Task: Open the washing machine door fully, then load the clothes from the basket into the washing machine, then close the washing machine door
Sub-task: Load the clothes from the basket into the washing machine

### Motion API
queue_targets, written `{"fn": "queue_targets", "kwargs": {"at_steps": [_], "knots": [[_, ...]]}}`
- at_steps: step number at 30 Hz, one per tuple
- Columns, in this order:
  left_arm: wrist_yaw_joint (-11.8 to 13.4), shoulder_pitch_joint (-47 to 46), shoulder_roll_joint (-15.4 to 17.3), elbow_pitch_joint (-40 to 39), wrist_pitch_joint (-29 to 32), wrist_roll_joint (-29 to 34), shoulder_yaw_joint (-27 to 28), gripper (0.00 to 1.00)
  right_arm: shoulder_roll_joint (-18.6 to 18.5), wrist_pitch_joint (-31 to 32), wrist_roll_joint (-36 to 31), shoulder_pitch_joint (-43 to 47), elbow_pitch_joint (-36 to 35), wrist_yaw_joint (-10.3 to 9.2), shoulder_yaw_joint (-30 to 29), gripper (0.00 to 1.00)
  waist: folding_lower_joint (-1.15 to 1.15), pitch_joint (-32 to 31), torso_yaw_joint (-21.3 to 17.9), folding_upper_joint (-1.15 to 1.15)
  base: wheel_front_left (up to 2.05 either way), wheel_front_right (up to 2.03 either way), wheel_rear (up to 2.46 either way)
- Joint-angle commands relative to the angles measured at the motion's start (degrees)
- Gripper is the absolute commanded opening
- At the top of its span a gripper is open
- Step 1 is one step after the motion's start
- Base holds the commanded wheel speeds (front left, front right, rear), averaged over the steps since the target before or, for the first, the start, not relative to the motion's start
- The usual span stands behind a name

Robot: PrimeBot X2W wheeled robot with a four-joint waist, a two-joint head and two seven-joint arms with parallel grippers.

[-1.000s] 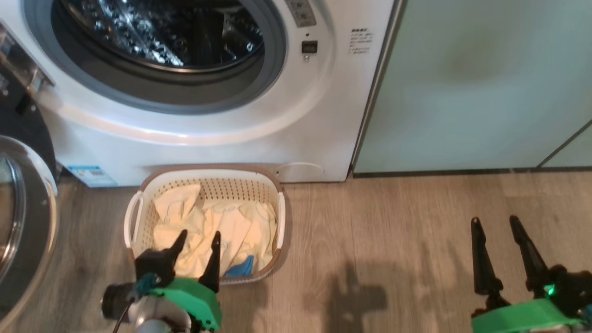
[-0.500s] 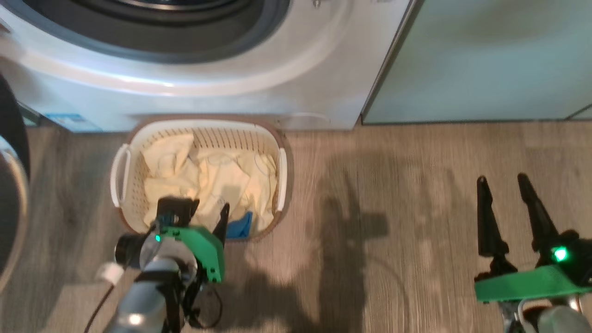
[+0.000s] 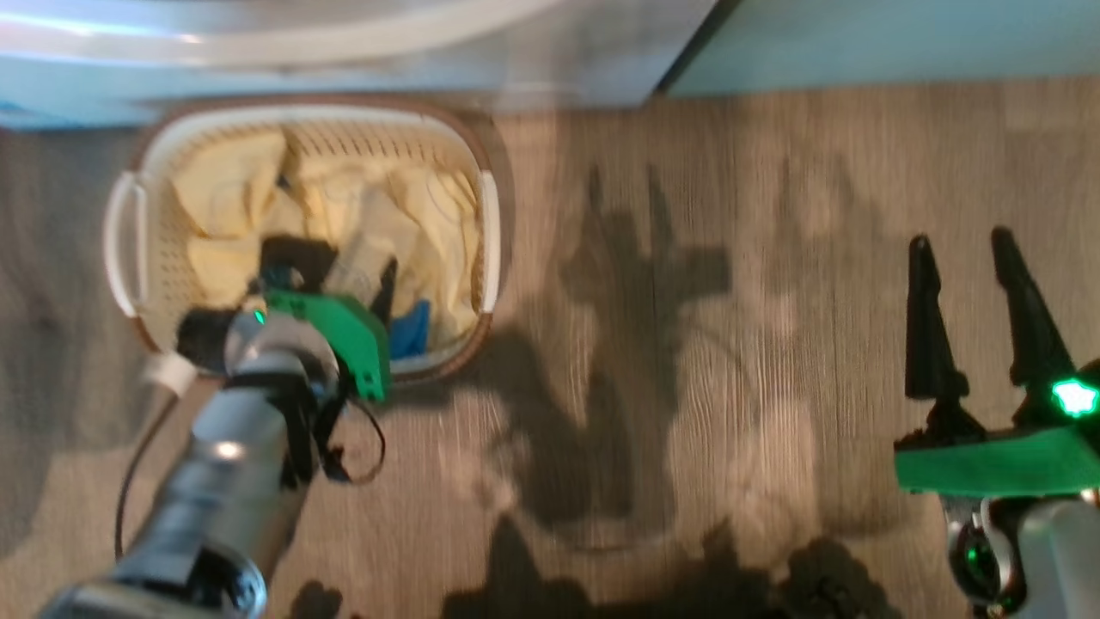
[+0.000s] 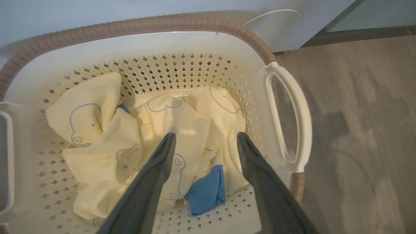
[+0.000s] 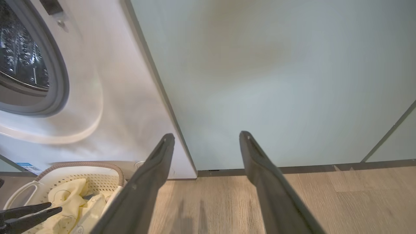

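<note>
A sliver of blue shows between the folds, so I expect another blue piece to be hidden below when I pick up the pale yellow cloth.
The cream basket with a brown rim stands on the floor against the white washing machine. Pale yellow clothes with line prints and a small blue piece lie in the basket. My left gripper hovers above it, open, its fingers pointing down at the yellow fabric with nothing clamped. My right gripper hangs open over bare floor to the right. In the right wrist view it faces the cabinet, with the machine's open drum mouth at the left. The washing machine door is out of view.
A pale green cabinet door stands right of the washing machine. Wood-look floor spreads between the basket and my right gripper, crossed by arm shadows. The basket and my left gripper's fingers show at the right wrist view's lower left.
The head camera has tilted down, so the machine slid up and out. My left gripper has gone forward above the basket, over the clothes. The right gripper stays open.
</note>
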Motion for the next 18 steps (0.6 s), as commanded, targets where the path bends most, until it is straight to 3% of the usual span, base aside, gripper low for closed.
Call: {"fn": "queue_targets", "kwargs": {"at_steps": [1, 18], "knots": [[0.02, -1.55, 2.61, 0.60, -0.72, -0.37, 1.64, 1.00, -0.43, -0.38, 0.22, -0.48, -1.93, -0.16, 1.14, 1.00, -0.02, 5.06, -1.17, 0.00, 0.00, 0.00, 0.00], [-1.03, -12.98, 11.15, 8.48, 0.11, -4.02, 4.72, 1.00, -0.43, -0.38, 4.64, -5.59, -6.32, -0.16, 4.24, 1.00, -0.02, 18.91, -6.66, 0.00, 0.00, 0.00, 0.00]]}}
